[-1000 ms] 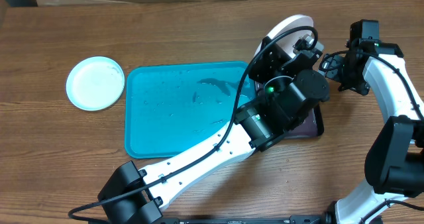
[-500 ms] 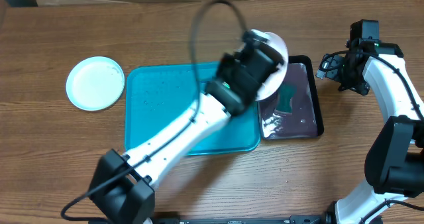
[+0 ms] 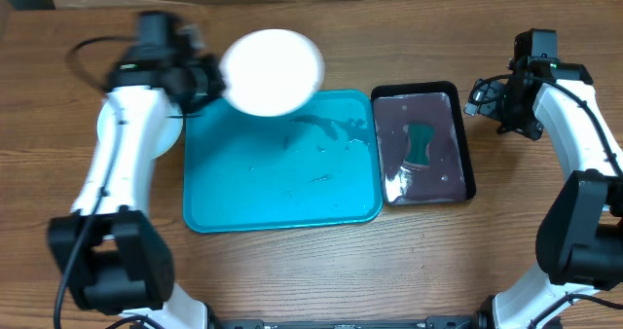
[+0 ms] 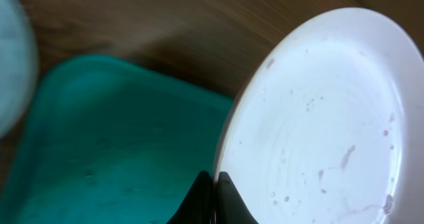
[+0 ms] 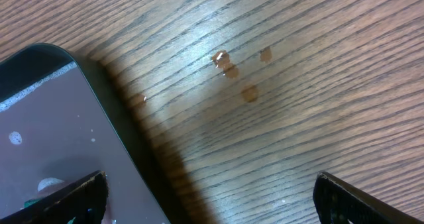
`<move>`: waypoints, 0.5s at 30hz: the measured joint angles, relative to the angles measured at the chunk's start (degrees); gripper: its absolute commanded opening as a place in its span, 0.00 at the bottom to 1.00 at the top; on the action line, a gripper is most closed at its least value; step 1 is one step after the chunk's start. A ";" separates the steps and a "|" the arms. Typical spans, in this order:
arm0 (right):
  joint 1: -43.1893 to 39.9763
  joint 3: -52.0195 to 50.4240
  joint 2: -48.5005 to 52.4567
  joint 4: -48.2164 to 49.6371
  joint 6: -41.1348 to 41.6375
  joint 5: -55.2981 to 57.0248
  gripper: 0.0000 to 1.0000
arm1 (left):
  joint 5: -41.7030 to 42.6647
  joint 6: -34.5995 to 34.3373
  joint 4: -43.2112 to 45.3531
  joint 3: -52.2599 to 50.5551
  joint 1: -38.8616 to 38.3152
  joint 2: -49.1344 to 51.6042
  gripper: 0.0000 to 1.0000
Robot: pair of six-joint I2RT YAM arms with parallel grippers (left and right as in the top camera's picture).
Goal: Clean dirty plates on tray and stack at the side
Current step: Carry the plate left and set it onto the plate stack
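Note:
My left gripper is holding the white plate [image 3: 273,72] face up by its rim. It should keep carrying the white plate until it rests on the light blue plate [image 3: 166,132], and then let go.
A white plate [image 3: 273,71] hangs in the air over the far left part of the turquoise tray [image 3: 282,188]. My left gripper [image 3: 209,78] is shut on the plate's rim. In the left wrist view the black fingertips [image 4: 202,191] pinch the rim of the white plate [image 4: 318,131], which carries a few small brownish specks; my left gripper [image 4: 213,187] shows at the bottom edge. A light blue plate [image 4: 8,65] blurs at that view's left edge, mostly hidden under my left arm from overhead. My right gripper [image 3: 492,100] [image 5: 212,197] stands open over bare wood beside the black tray.
A glossy black tray [image 3: 465,144] with a green sponge [image 3: 421,144] lies right of the turquoise tray; its corner [image 5: 40,118] shows in the right wrist view. Dark smears and water drops [image 3: 321,127] mark the turquoise tray. Small brown spots [image 5: 228,68] dot the table.
My left arm has swung the white plate from above the black tray leftward across the turquoise tray to its far left side. The right arm has not moved.

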 measured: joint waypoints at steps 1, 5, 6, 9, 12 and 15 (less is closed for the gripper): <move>0.00 0.00 0.00 0.02 0.02 0.02 1.00 | 0.46 -0.15 -1.05 0.00 3.15 0.00 0.04; 0.00 0.00 0.00 0.00 0.00 0.02 1.00 | -0.46 -0.61 -4.20 0.00 13.27 0.00 0.04; 0.00 0.00 0.00 0.00 0.00 0.02 1.00 | -1.20 -0.63 -4.87 0.00 15.37 0.00 0.04; 0.00 0.00 0.00 0.02 0.00 0.04 1.00 | -4.48 -0.66 -6.71 0.00 20.85 0.00 0.04; 0.00 0.00 0.00 0.02 0.00 0.02 1.00 | -8.52 -0.81 -7.61 -0.02 24.72 0.00 0.04; 0.00 0.00 0.00 0.00 0.00 0.02 1.00 | -13.57 -0.83 -6.97 -0.28 27.91 0.00 0.04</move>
